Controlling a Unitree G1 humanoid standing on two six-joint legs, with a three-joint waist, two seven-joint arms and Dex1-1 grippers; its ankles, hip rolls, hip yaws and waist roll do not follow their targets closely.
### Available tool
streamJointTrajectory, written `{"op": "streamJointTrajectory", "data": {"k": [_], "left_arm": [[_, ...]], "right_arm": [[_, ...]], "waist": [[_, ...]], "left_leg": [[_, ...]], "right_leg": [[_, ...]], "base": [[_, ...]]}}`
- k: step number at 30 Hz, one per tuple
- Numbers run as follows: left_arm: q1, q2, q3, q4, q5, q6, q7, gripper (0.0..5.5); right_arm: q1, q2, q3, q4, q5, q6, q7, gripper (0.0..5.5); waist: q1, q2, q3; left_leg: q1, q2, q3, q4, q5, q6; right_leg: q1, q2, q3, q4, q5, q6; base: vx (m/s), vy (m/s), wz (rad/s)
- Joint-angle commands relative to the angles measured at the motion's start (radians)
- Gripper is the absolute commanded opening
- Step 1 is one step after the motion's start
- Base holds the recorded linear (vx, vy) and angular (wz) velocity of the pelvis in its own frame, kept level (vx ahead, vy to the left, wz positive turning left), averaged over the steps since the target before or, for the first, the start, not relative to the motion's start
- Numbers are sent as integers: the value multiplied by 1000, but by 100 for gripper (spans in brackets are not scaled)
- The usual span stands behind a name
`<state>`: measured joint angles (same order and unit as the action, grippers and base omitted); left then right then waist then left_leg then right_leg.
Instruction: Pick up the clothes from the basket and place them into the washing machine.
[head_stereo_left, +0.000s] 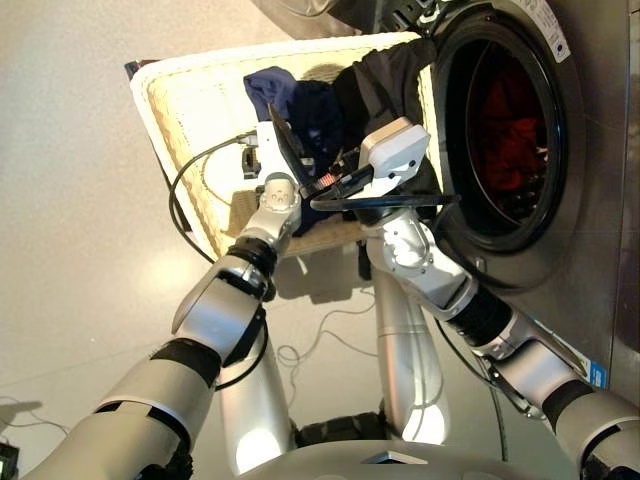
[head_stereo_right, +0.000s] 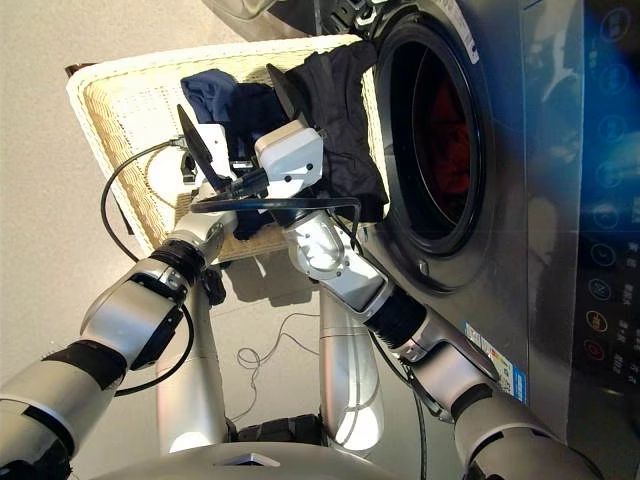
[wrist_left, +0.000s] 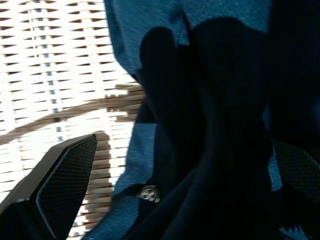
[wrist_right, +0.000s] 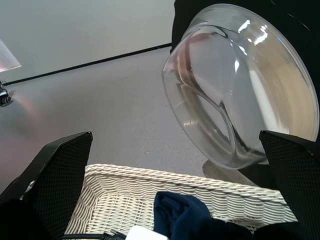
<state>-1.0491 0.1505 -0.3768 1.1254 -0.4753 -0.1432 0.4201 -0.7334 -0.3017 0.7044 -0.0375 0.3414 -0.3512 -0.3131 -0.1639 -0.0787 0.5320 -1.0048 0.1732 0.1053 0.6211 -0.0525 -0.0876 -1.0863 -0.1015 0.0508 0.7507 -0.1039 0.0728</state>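
I expect the navy garment (head_stereo_left: 272, 88) to come up by itself when I lift it, because the black garment (head_stereo_left: 384, 84) hangs separately over the basket's side.
The cream wicker basket (head_stereo_left: 185, 110) stands on the floor to the left of the washing machine (head_stereo_left: 590, 200). A navy garment (head_stereo_left: 285, 95) lies in it. A black garment (head_stereo_left: 390, 75) is draped over the basket's side nearest the open porthole. Inside the drum lies a coral-red garment (head_stereo_left: 510, 135). My left gripper (wrist_left: 185, 142) is open and low over the navy cloth, one finger on each side of a fold. Above the basket, my right gripper (wrist_right: 175, 135) is open and holds nothing. It faces the swung-open glass door (wrist_right: 240, 85).
Cables (head_stereo_left: 185, 190) loop over the basket's near rim and along the floor (head_stereo_left: 80, 250) beside me. The open door hangs beyond the basket's far side. A control panel (head_stereo_right: 605, 290) lies at the far right.
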Motion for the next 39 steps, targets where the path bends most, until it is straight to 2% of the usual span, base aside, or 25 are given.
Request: {"op": "streamJointTrajectory", "data": {"k": [1,10,11,12,13,20,26,28,33,36,39], "left_arm": [[-68,-17,13,60,-22,2,-11,550],[-74,-20,-8,58,-32,9,-66,550],[-75,-19,-12,57,-32,8,-70,274],[-73,-20,-13,56,-32,9,-74,226],[-72,-22,-12,56,-33,7,-74,0],[-60,-36,-18,45,-23,4,-75,0],[-26,-48,-31,10,13,-8,-67,0],[-10,-41,-40,-20,60,-29,-37,0],[79,-22,-21,-60,91,-70,-38,0],[172,-4,-4,-156,73,-118,-36,0],[264,30,-26,-291,102,-153,-37,0]], "right_arm": [[-40,59,1,-129,17,-34,30,550],[-32,58,-2,-142,45,-31,63,550],[-30,56,-2,-142,47,-31,66,550],[-28,55,-4,-141,47,-31,69,550],[-27,53,-4,-139,48,-31,71,550],[-18,36,-12,-132,48,-30,75,550],[-1,15,-25,-103,22,-27,58,550],[12,7,-28,-78,14,-30,51,550],[57,-27,-67,-13,-30,-30,28,550],[103,-41,-114,12,-62,-28,10,550],[143,-44,-150,33,-69,-29,9,550]], "waist": [[-7,-24,-12],[-17,-24,-12],[-17,-23,-12],[-17,-22,-12],[-18,-22,-12],[-16,-19,-12],[-9,-17,-12],[-6,-17,-12],[-3,-25,-12],[6,-20,-12],[21,-13,-12]], "left_leg": [[-31,24,-1,148,-86,-15],[-49,27,0,147,-81,-14],[-49,28,1,144,-80,-14],[-50,29,2,143,-79,-14],[-49,29,2,141,-78,-14],[-28,24,8,114,-69,-12],[41,19,28,20,-40,-14],[75,10,34,-21,-27,-16],[199,-22,56,-154,13,-18],[289,-45,71,-239,36,-16],[350,-65,78,-300,55,-16]], "right_leg": [[2,-8,13,-33,64,56],[-18,1,12,-37,72,57],[-19,1,11,-39,75,57],[-20,0,11,-41,77,58],[-20,0,9,-43,79,59],[0,-6,7,-69,95,61],[65,-15,9,-154,129,71],[100,-19,8,-191,142,75],[219,-30,0,-313,181,95],[304,-40,6,-397,210,111],[362,-52,1,-452,230,122]], "base": [[0,0,0],[0,0,0],[0,0,0],[0,0,0],[0,0,0],[0,0,0],[0,0,0],[0,0,0],[51,22,9],[90,50,-2],[84,34,-93]]}}
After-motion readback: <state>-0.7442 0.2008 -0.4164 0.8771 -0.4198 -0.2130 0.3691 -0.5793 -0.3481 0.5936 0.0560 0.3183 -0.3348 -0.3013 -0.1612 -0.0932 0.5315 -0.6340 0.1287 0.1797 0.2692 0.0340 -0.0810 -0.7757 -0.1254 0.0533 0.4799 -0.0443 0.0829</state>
